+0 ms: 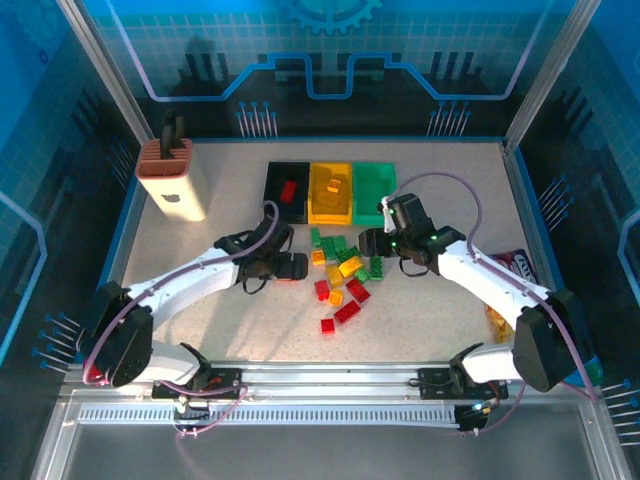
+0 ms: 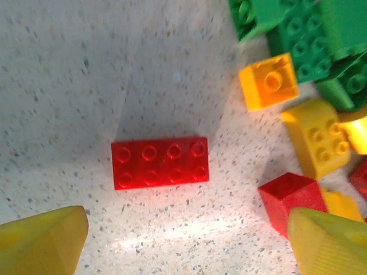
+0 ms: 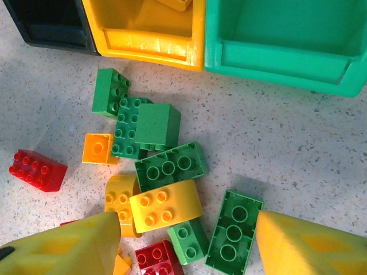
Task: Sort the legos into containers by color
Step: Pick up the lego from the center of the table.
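Observation:
My left gripper keeps going toward the brick and closes on its short ends (image 2: pixel 206 159), as its open fingers are lined up along the lone red brick's length (image 2: pixel 160 162).
The black (image 1: pixel 283 195), yellow (image 1: pixel 330 193) and green (image 1: pixel 373 190) containers stand in a row at the back. A red lego (image 1: pixel 289 190) lies in the black one and a yellow lego (image 1: pixel 332 186) in the yellow one. Loose legos (image 1: pixel 340 275) are piled in front of them. My left gripper (image 1: pixel 296 267) is open at the pile's left edge, above a red eight-stud brick (image 2: pixel 160 163) that lies flat ahead of its fingertips (image 2: pixel 43 240). My right gripper (image 3: pixel 186 252) is open above the pile. A yellow brick (image 3: pixel 165 206) and an upside-down green brick (image 3: pixel 235 232) lie between its fingers (image 3: pixel 309 246).
A tall beige block with a brown slotted top (image 1: pixel 172 180) stands at the back left. A purple packet (image 1: pixel 515 265) lies at the right edge. The right wrist view has the green container's rim (image 3: pixel 284 63) and the yellow container's rim (image 3: pixel 149 43) just beyond the pile.

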